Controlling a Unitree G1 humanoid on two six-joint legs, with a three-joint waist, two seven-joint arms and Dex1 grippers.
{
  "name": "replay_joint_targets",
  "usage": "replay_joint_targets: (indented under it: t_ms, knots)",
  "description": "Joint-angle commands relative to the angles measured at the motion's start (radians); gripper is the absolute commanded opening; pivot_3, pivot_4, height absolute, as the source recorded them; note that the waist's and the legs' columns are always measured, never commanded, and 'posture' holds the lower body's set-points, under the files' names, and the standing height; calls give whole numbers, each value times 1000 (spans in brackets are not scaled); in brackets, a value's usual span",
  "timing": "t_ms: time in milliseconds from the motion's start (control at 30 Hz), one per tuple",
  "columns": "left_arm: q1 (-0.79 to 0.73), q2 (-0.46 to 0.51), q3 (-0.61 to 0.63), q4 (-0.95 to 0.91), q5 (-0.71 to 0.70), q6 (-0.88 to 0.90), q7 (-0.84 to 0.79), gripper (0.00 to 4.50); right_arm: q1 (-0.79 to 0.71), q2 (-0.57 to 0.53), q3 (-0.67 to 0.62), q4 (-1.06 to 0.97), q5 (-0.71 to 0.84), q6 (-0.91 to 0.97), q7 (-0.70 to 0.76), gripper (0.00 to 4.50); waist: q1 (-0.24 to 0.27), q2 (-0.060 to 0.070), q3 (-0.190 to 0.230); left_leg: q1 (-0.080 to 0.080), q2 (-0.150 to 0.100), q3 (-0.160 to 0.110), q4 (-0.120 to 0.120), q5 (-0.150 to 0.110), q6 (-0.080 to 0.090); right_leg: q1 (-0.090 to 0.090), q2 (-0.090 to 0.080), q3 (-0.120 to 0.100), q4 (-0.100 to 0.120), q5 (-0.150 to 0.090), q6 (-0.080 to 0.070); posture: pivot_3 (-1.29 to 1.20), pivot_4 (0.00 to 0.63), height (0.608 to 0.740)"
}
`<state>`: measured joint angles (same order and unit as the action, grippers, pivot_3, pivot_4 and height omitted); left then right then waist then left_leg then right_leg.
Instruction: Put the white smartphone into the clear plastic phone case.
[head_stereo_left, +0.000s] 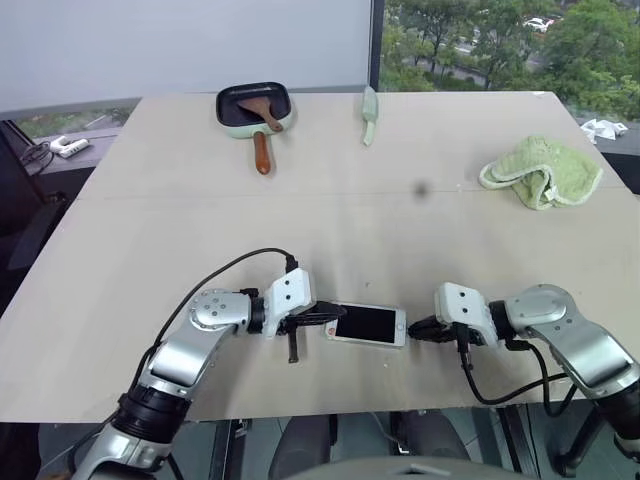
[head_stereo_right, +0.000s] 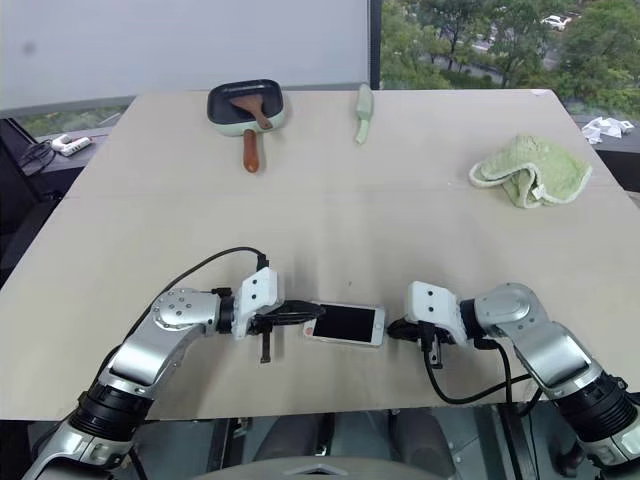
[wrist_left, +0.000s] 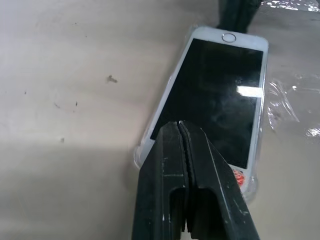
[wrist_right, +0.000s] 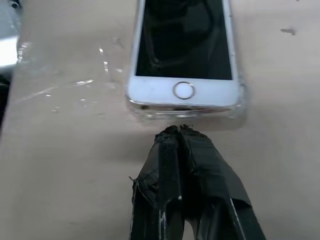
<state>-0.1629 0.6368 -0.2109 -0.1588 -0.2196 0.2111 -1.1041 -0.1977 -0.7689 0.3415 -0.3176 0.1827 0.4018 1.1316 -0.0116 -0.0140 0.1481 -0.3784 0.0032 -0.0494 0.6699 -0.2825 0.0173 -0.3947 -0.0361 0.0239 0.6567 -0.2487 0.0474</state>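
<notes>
I should raise my right gripper's fingers and press down beside the home button, because the white smartphone's home-button end sits above the case's rim, beyond those fingers.
The white smartphone lies screen-up near the table's front edge, between my two grippers. The clear plastic phone case shows as a transparent rim around its edges and corners, also at the home-button end. My left gripper is shut, and its tips rest over the screen at the end away from the home button. My right gripper is shut with nothing in it. Its tips stand just short of the home-button end of the phone.
At the far side of the table are a green pan with a wooden spatula and a green utensil. A green cloth lies at the far right. Crinkled clear film lies beside the phone.
</notes>
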Motion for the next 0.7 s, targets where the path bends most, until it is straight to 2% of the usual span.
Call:
replay_joint_targets:
  t_ms: [33, 500, 700]
  knots:
    - [-6, 1, -13, -29, 3, 8, 5, 0, 18, 10, 12, -3, 19, 7, 16, 21, 0, 0, 0, 0, 0, 0, 0, 0, 0, 0, 0, 0, 0, 0, 0, 0, 150, 740]
    - [-9, 6, -15, -53, 5, 27, 9, 0, 20, 45, -178, -66, 199, 76, -32, 21, 0, 2, 5, -1, 0, 1, 0, 0, 0, -1, 0, 1, 0, 0, 0, 0, 150, 740]
    - [-11, 7, -17, -57, 0, 31, 7, 0, 42, 53, -173, -125, 261, 106, -26, 21, 0, 2, 6, -2, 0, 0, 0, 0, 0, -2, 0, 1, 0, 0, 0, 0, 150, 740]
